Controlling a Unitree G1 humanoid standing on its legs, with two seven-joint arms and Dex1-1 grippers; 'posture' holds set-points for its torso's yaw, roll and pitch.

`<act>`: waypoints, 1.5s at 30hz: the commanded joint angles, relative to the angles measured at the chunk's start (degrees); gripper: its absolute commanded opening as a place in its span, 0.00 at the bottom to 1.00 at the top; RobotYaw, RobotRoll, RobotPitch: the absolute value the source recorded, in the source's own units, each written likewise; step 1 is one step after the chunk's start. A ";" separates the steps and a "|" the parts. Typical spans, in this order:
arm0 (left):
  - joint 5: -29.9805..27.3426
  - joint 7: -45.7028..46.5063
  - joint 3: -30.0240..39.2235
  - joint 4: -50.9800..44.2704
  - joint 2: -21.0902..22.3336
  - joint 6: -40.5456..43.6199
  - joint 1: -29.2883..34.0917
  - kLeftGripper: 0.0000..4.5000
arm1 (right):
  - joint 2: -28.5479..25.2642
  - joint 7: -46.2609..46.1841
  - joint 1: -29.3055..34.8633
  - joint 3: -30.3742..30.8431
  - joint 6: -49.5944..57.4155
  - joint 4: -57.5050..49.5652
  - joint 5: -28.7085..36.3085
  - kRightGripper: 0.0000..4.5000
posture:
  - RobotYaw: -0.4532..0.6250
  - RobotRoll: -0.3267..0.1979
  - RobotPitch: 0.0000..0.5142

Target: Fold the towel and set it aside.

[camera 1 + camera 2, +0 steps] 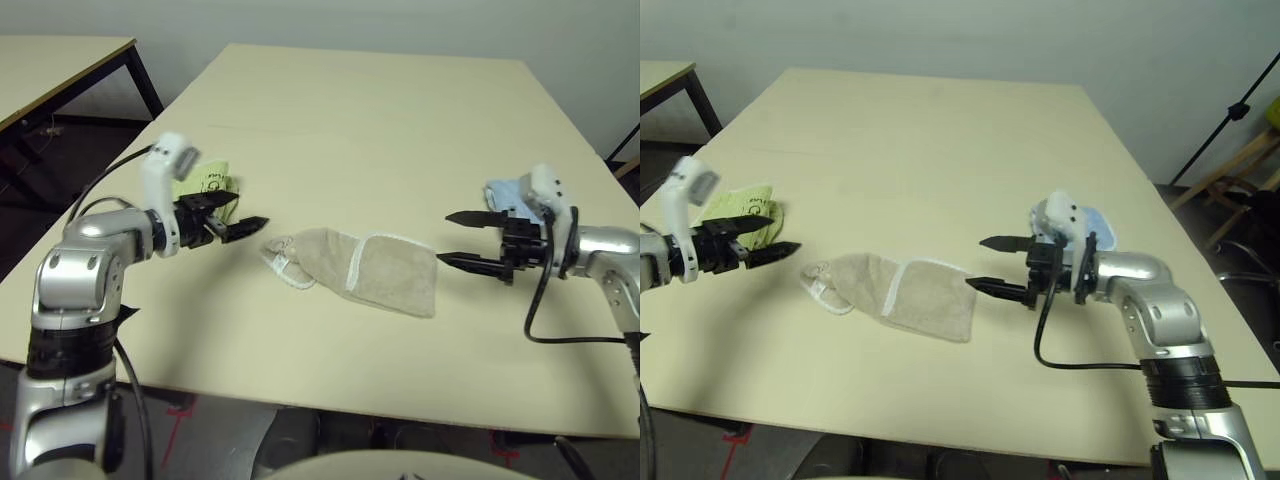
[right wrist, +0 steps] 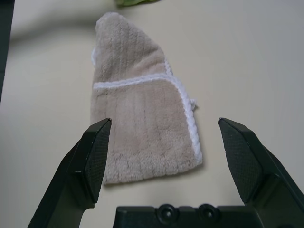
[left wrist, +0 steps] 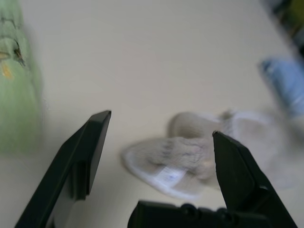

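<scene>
The towel's bunched end (image 1: 287,262) pokes out past the white-edged flap (image 1: 396,274), so next my left gripper goes in, pinches that end and folds it over onto the flap.
The beige towel (image 1: 362,270) lies crumpled and partly folded in the middle of the table, its white-edged flap toward my right and its bunched end with a white care tag (image 3: 169,175) toward my left. My left gripper (image 1: 232,215) hovers open just left of the bunched end, nothing between its fingers. On the other side, my right gripper (image 1: 462,240) is open too, a short gap from the towel's flat end (image 2: 142,137), pointing at it.
A lime green folded cloth (image 1: 208,183) lies behind my left gripper. A light blue folded cloth (image 1: 1092,220) sits behind my right wrist. Another table (image 1: 50,60) stands at far left. A dark stand (image 1: 1230,120) and chairs are beyond the table's right edge.
</scene>
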 commanded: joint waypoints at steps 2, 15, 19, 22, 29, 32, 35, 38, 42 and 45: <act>-5.39 11.32 6.63 -6.71 -13.70 8.65 4.35 1.00 | -2.80 3.20 0.52 -2.03 -2.07 1.96 0.30 1.00 | 0.58 0.62 0.14; -10.84 49.47 33.35 -6.81 -45.30 8.65 -12.26 1.00 | -9.32 8.04 8.30 -7.09 0.27 -2.78 3.89 1.00 | 0.55 0.62 0.16; -22.67 55.22 29.90 -6.00 -44.13 8.65 -7.49 1.00 | -10.69 8.17 11.21 -8.88 1.18 -5.19 4.98 1.00 | 0.53 0.62 0.16; -36.20 58.45 24.90 -4.41 -39.33 8.65 -2.30 1.00 | -10.78 7.52 11.41 -9.07 1.88 -6.28 5.36 1.00 | 0.53 0.62 0.16; -60.64 67.49 15.24 -0.37 -29.04 8.65 3.12 1.00 | -9.92 6.32 10.47 -7.49 2.84 -7.28 5.46 1.00 | 0.55 0.62 0.17; -75.40 74.79 6.29 1.46 -20.39 1.60 9.70 1.00 | -9.88 6.43 9.86 -6.98 2.68 -6.71 5.18 1.00 | 0.55 0.62 0.17; -89.70 82.81 -2.90 2.61 -9.17 -10.70 14.60 1.00 | -10.00 6.74 9.15 -6.53 2.54 -6.19 4.92 1.00 | 0.55 0.62 0.17; -94.26 84.64 -8.30 2.49 -1.75 -19.10 16.84 1.00 | -9.87 6.89 8.39 -6.02 2.43 -5.74 4.68 1.00 | 0.55 0.62 0.17; -94.40 83.66 -12.17 1.83 3.09 -25.60 18.65 1.00 | -9.62 6.91 7.77 -5.51 2.38 -5.51 4.48 1.00 | 0.56 0.62 0.15; -94.40 83.15 -15.33 1.99 4.96 -28.74 18.75 1.00 | -9.28 6.52 7.35 -5.12 2.62 -5.82 4.43 1.00 | 0.56 0.62 0.15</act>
